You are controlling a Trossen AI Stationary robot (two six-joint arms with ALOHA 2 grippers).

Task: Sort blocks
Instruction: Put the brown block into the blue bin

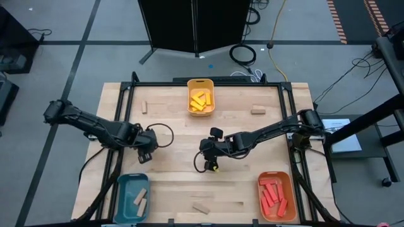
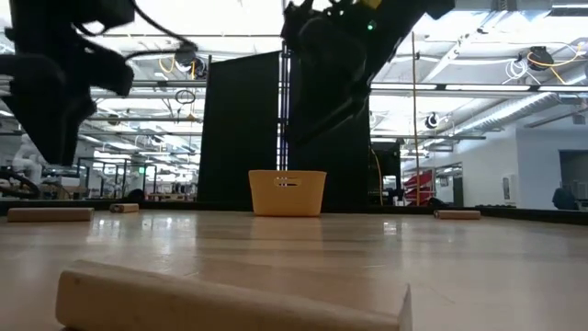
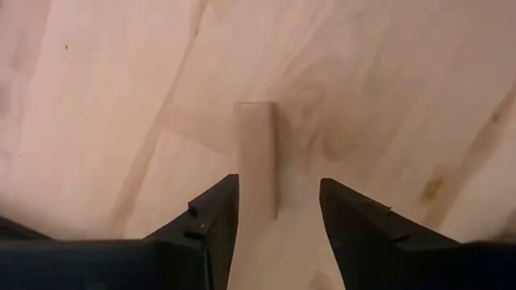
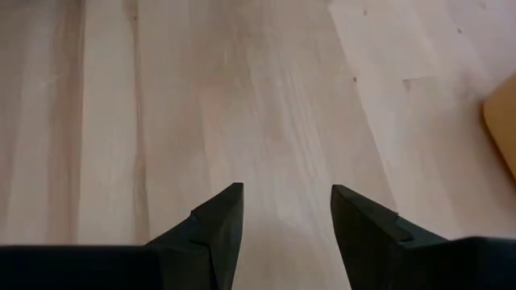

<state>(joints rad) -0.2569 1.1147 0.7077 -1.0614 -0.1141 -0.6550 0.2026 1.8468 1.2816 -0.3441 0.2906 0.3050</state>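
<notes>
I should carry on lowering my left gripper until its fingers are on both sides of the tan block's near end [image 3: 258,206] and then close it, because the block's long sides [image 3: 258,153] run along the open fingers.
My left gripper [image 3: 278,182] [image 1: 146,146] is open, low over the table's left middle. A tan block [image 3: 258,157] lies flat on the wood below its fingers, not yet between them. The arm hides this block in the high view. My right gripper [image 4: 286,193] [image 1: 212,161] is open over the table's middle, with only bare wood between its fingers. A small yellow bit [image 1: 215,168] shows at its tip in the high view; what it is I cannot tell. Loose tan blocks lie at the far left [image 1: 144,106], far right [image 1: 257,110] and near middle [image 1: 201,208]. My left gripper comes at the tan block from above, its fingers lying along the block's length. The block's near end [image 3: 260,201] is still below the fingers, nearer to one than to the other. I cannot tell whether that finger touches it. The block lies flat on the table.
The yellow tray [image 1: 201,84] with yellow blocks stands at the far middle. The teal tray [image 1: 124,200] holds two tan blocks at the near left. The orange tray [image 1: 289,189] holds red blocks at the near right. Bare wood lies between them.
</notes>
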